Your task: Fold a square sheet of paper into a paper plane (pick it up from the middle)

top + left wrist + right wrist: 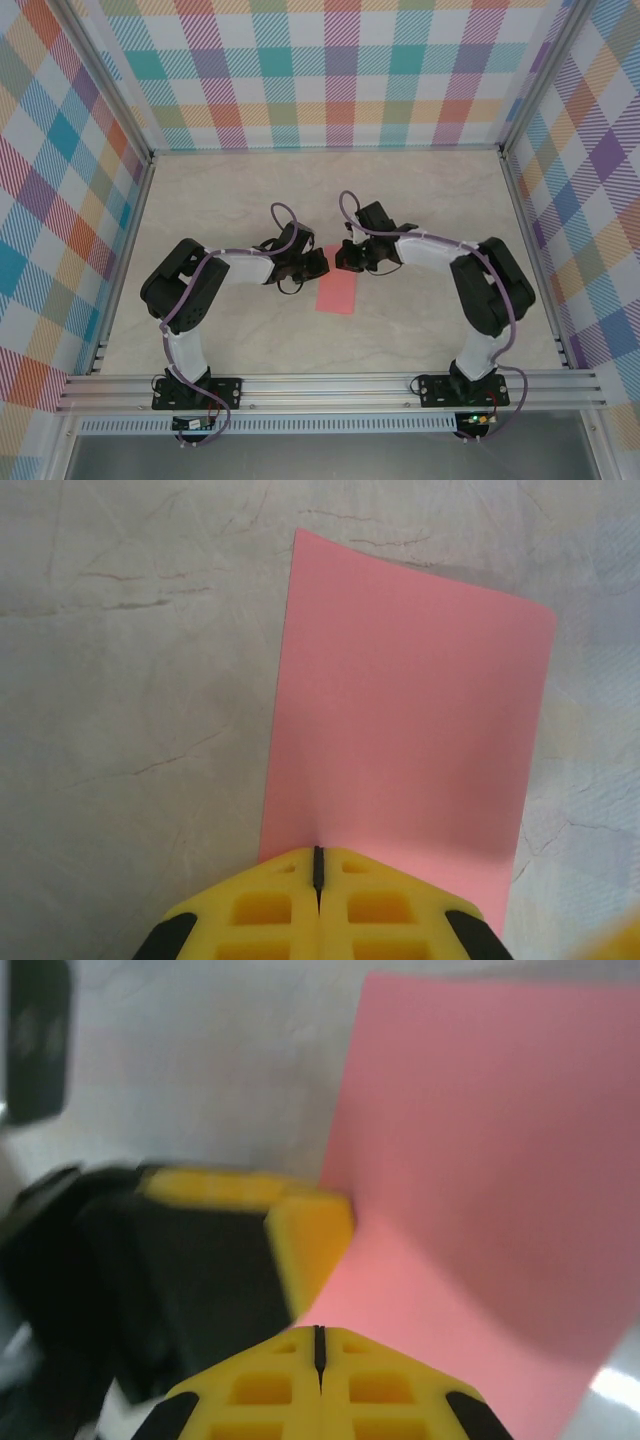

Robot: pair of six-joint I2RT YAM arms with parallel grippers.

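The sheet's fold [546, 645] bulges round opposite the edge of the sheet my left gripper pins, so my right gripper should sweep back across the sheet and flatten its folded side [354, 291].
The square sheet of paper [338, 294] is salmon-pink and plain, and looks like an upright rectangle in the left wrist view [410, 730]. It lies in the middle of the table, between and beneath both grippers. My left gripper [320, 263] [318, 852] is shut, its yellow tips on the sheet by its left edge. My right gripper [345, 258] [319, 1332] is shut above the sheet, apart from the left one. In the right wrist view the paper [480, 1160] lies on the table below the jaws, beside the left gripper's yellow fingertip [310, 1240].
The pale marbled tabletop [230, 200] is walled by checked panels [330, 70] on three sides. An aluminium rail [330, 385] with both arm bases runs along the near edge. Bare table lies behind and to both sides of the arms.
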